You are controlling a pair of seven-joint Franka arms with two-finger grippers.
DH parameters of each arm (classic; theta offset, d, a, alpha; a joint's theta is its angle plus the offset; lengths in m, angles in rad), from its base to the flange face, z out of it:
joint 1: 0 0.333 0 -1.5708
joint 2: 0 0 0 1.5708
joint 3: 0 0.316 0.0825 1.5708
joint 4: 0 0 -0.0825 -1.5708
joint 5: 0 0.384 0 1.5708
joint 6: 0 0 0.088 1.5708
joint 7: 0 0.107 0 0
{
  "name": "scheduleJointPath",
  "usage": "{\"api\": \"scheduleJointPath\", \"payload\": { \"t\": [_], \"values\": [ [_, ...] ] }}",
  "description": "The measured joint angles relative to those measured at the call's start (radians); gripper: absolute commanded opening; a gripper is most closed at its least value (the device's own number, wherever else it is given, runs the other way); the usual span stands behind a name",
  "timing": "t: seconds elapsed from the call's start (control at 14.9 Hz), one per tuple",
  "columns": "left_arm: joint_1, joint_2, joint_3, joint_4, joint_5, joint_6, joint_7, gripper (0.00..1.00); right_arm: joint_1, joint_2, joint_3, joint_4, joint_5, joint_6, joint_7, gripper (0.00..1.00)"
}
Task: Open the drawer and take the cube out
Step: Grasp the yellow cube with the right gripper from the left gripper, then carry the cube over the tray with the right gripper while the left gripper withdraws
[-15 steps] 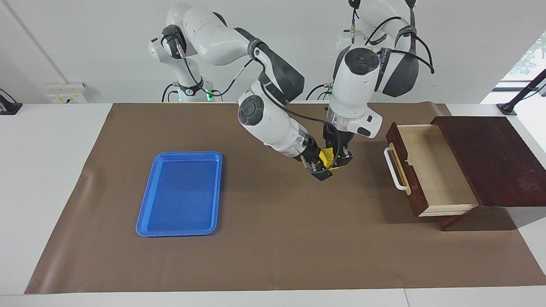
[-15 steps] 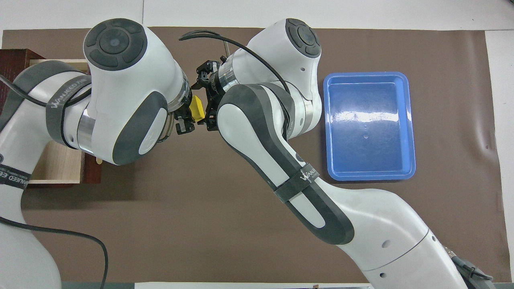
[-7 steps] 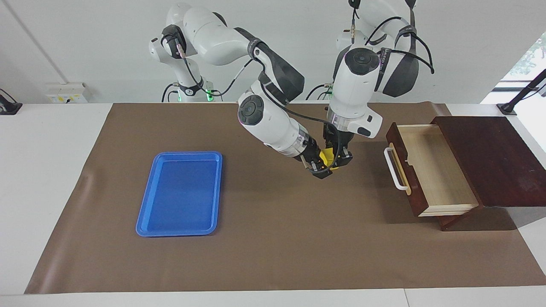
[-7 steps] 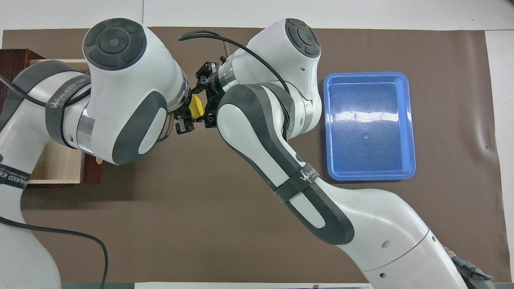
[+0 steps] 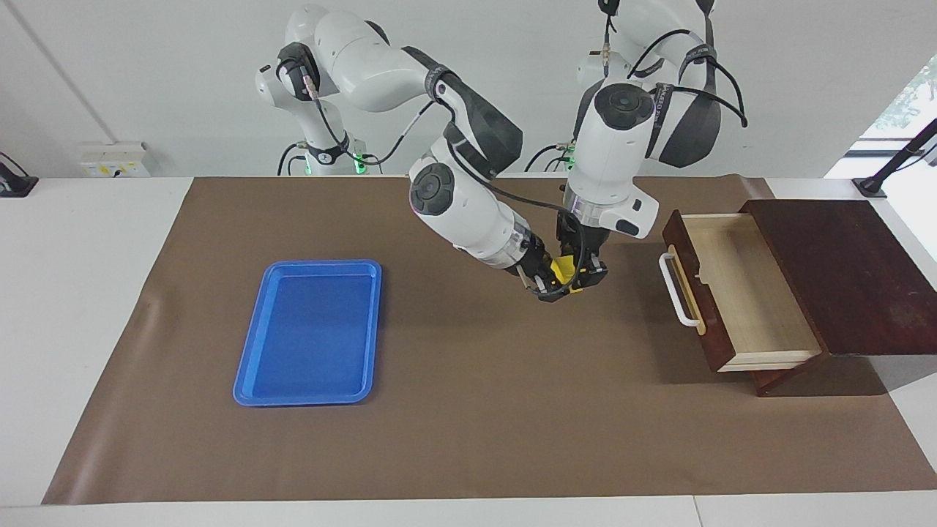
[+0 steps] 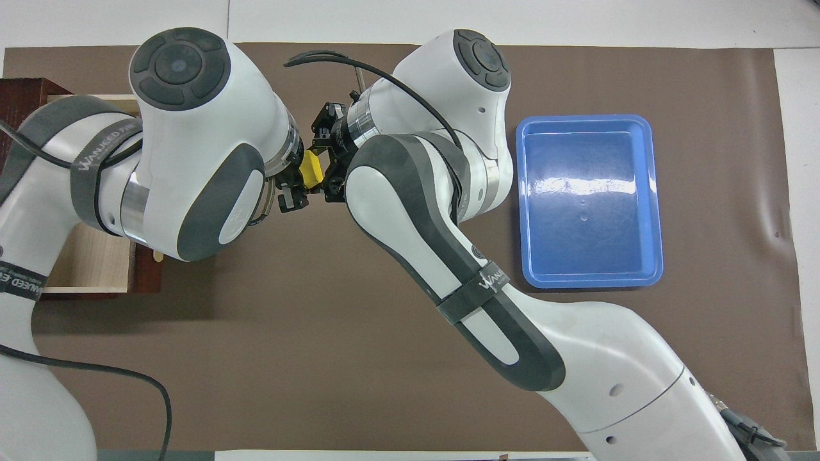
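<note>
I should open my left gripper and move it away, since both my grippers hold the yellow cube (image 6: 311, 168). My right gripper will then take the cube to the blue tray (image 6: 590, 201).
The small yellow cube (image 5: 562, 271) (image 6: 312, 169) hangs in the air over the brown mat, between the blue tray and the drawer. My left gripper (image 5: 583, 279) (image 6: 292, 187) comes straight down onto it and is shut on it. Reaching in slantwise from the tray's side, my right gripper (image 5: 547, 287) (image 6: 328, 174) is also shut on the cube. The dark wooden drawer (image 5: 747, 289) (image 6: 90, 262) stands pulled out, its pale inside bare and its white handle (image 5: 677, 293) facing the grippers.
The drawer belongs to a dark wooden box (image 5: 842, 271) at the left arm's end of the table. A flat blue tray (image 5: 311, 333) (image 6: 586, 198) lies on the mat (image 5: 468, 410) toward the right arm's end, with nothing in it.
My right gripper has closed its fingers onto the cube, which the left gripper keeps holding. Both hands and the cube have shifted only slightly.
</note>
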Motion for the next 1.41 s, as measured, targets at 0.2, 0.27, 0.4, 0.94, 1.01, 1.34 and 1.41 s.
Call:
{"api": "scheduleJointPath", "payload": {
  "t": [0.2,0.27,0.4,0.94,1.01,1.34,1.41],
  "values": [
    [0.000,0.000,0.000,0.000,0.000,0.000,0.000,0.23,0.000,0.000,0.000,0.000,0.000,0.000,0.000,0.00],
    [0.000,0.000,0.000,0.000,0.000,0.000,0.000,0.54,0.000,0.000,0.000,0.000,0.000,0.000,0.000,0.00],
    [0.000,0.000,0.000,0.000,0.000,0.000,0.000,1.00,0.000,0.000,0.000,0.000,0.000,0.000,0.000,0.00],
    [-0.001,0.000,-0.003,0.001,0.000,-0.004,-0.004,1.00,0.003,0.000,0.000,0.001,0.000,0.015,0.000,0.00],
    [0.000,0.000,0.000,0.001,0.000,-0.007,-0.004,1.00,0.003,0.000,0.000,0.002,0.000,0.015,0.000,0.00],
    [0.052,0.000,0.016,0.001,0.001,-0.054,0.057,1.00,0.001,0.000,-0.006,0.002,0.000,0.015,0.000,0.00],
    [0.076,0.000,0.017,0.001,0.001,-0.065,0.096,1.00,-0.001,0.000,-0.008,0.002,-0.001,0.015,0.000,0.00]
  ]
}}
